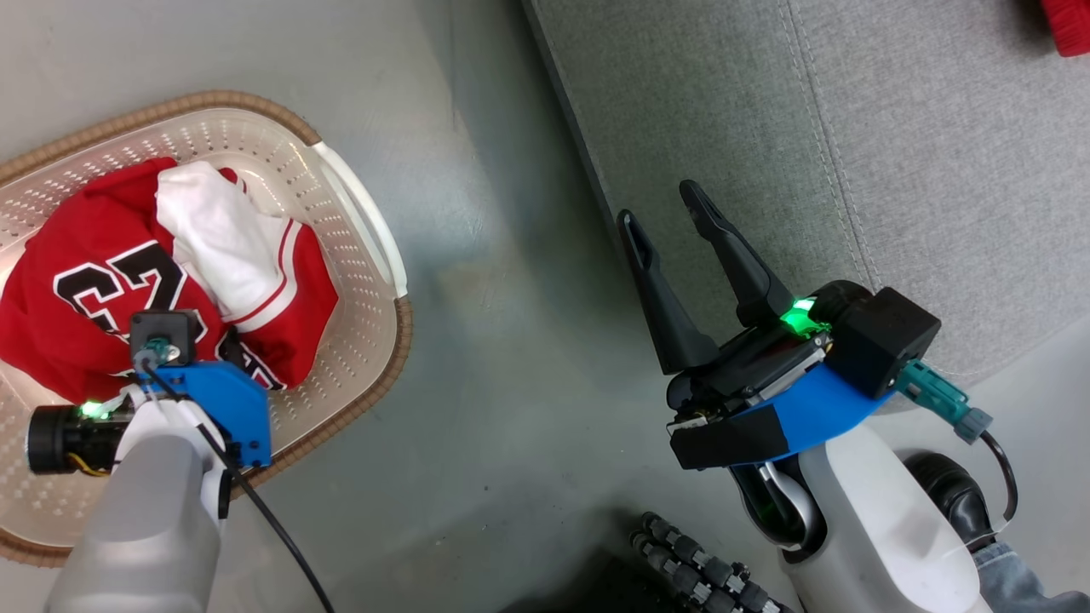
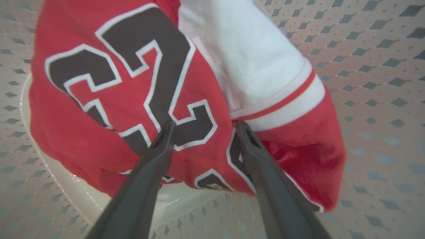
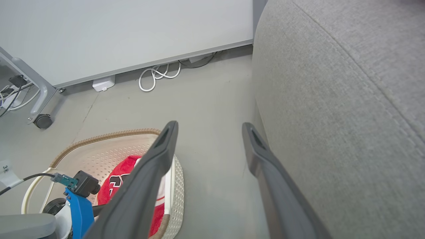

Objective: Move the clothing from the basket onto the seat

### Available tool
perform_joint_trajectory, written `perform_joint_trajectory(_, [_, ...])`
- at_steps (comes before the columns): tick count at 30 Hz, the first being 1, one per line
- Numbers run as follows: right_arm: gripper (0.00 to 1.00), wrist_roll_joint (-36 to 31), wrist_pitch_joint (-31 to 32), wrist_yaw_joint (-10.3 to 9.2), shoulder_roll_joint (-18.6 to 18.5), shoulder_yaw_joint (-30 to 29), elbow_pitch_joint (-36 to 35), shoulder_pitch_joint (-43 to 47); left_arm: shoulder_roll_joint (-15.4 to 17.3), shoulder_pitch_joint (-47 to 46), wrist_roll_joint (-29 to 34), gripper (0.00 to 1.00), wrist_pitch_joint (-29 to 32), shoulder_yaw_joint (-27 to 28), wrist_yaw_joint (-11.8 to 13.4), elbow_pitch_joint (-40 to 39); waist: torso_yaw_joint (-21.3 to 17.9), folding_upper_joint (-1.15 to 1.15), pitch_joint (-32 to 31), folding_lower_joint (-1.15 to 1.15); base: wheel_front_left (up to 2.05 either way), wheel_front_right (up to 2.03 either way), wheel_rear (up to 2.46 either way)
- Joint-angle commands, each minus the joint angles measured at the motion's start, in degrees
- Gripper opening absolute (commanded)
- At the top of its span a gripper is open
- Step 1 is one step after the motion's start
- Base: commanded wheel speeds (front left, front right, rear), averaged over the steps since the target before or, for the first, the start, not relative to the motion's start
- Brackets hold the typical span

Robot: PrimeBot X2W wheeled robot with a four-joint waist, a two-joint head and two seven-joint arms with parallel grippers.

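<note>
The white fold is attached to the jersey's red cloth along a striped band, so it will come up with the jersey and hang below when I lift the jersey.
The cream perforated basket stands on the floor at the left, and its brown rim also shows in the right wrist view. In it lies the clothing, a crumpled red jersey with black white-edged numbers and a white inside fold. My left gripper points down into the basket, open, its two fingertips at the jersey with nothing clamped. My right gripper hangs open and empty over the floor by the front edge of the grey seat; it shows again in its own wrist view. A bit of red cloth lies on the seat's far corner.
Bare grey floor separates basket and seat. Against the far wall are white coiled cables, a small white box and a wheeled metal stand. A black roller wheel of my base shows at the front.
</note>
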Motion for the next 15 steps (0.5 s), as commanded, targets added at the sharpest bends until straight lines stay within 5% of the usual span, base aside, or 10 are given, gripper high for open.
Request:
perform_joint_trajectory(1, [1.00, -0.1, -0.3, 0.01, 0.1, -0.3, -0.3, 0.4, -0.4, -1.2, -0.3, 1.00, 0.2, -0.4, -0.4, 0.0, 0.1, 0.00, 0.2, 0.00, 0.00, 0.00, 0.00])
perform_joint_trajectory(10, [1.00, -0.8, -0.3, 0.01, 0.1, -1.2, -0.7, 1.6, -0.3, -2.4, 0.2, 1.00, 2.3, -2.0, -0.9, 1.4, 0.6, 0.00, 0.5, 0.00, 0.00, 0.00, 0.00])
perform_joint_trajectory(12, [1.00, -0.7, -0.3, 0.01, 0.1, -1.2, -0.7, 1.7, 0.0, -2.6, 0.0, 0.42, 2.7, -2.2, -1.0, 1.6, 0.6, 0.00, 0.5, 0.00, 0.00, 0.00, 0.00])
perform_joint_trajectory(13, [1.00, -0.7, -0.3, 0.01, 0.1, -1.1, -0.7, 1.8, 0.0, -2.6, -0.1, 0.01, 2.8, -2.2, -1.1, 1.7, 0.6, 0.00, 0.4, 0.00, 0.00, 0.00, 0.00])
perform_joint_trajectory(15, [1.00, -0.6, -0.3, 0.01, 0.1, -1.0, -0.6, 1.8, 0.0, -2.6, -0.3, 0.00, 2.8, -2.4, -1.2, 1.8, 0.6, 0.00, 0.4, 0.00, 0.00, 0.00, 0.00])
